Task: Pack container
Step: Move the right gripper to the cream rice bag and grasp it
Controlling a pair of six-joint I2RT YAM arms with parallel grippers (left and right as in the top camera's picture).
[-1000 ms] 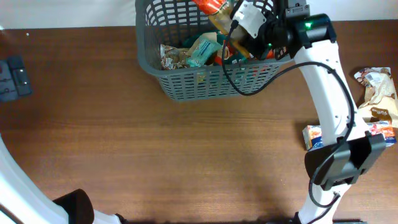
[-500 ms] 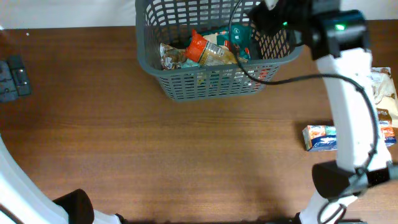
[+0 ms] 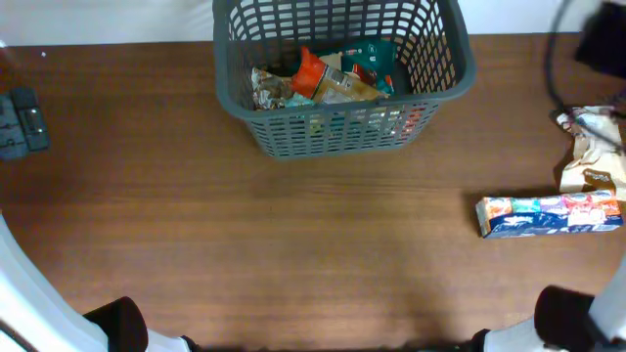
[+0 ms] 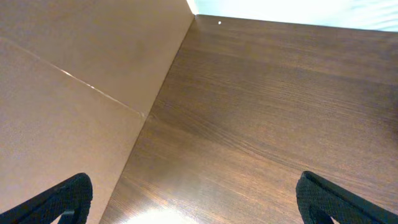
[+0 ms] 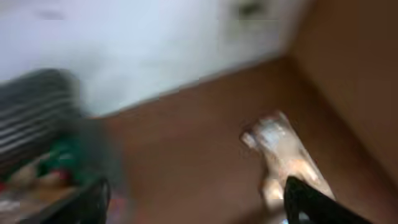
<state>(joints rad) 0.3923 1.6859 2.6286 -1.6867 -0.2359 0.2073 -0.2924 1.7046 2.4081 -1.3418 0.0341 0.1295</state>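
The beige packet's far end (image 3: 579, 124) is clear of the long blue and orange packet, so my right gripper should keep going down to that end (image 3: 589, 137) and close there.
The container, a dark grey lattice basket (image 3: 337, 132), stands at the back middle of the table. It holds several snack packets, with an orange-topped packet (image 3: 328, 80) lying on top. In the blurred right wrist view the basket (image 5: 34, 99) is at the left. My right gripper (image 5: 199, 205) is open and empty over the table, with a beige packet (image 5: 283, 152) just ahead of its right finger. In the overhead view a dark blur of the right arm (image 3: 602, 39) shows at the back right, and its white link and black joint at the front right. My left gripper (image 4: 193, 202) is open and empty over bare table.
A long blue and orange packet (image 3: 548, 215) lies at the right. A beige packet (image 3: 592, 156) lies beyond it near the right edge. My left gripper is above the table at the left edge. The left arm's white link (image 3: 29, 303) is at the front left.
The right gripper let the orange-topped packet go into the basket, then swung away from over the basket to the far right. The left arm has not moved.
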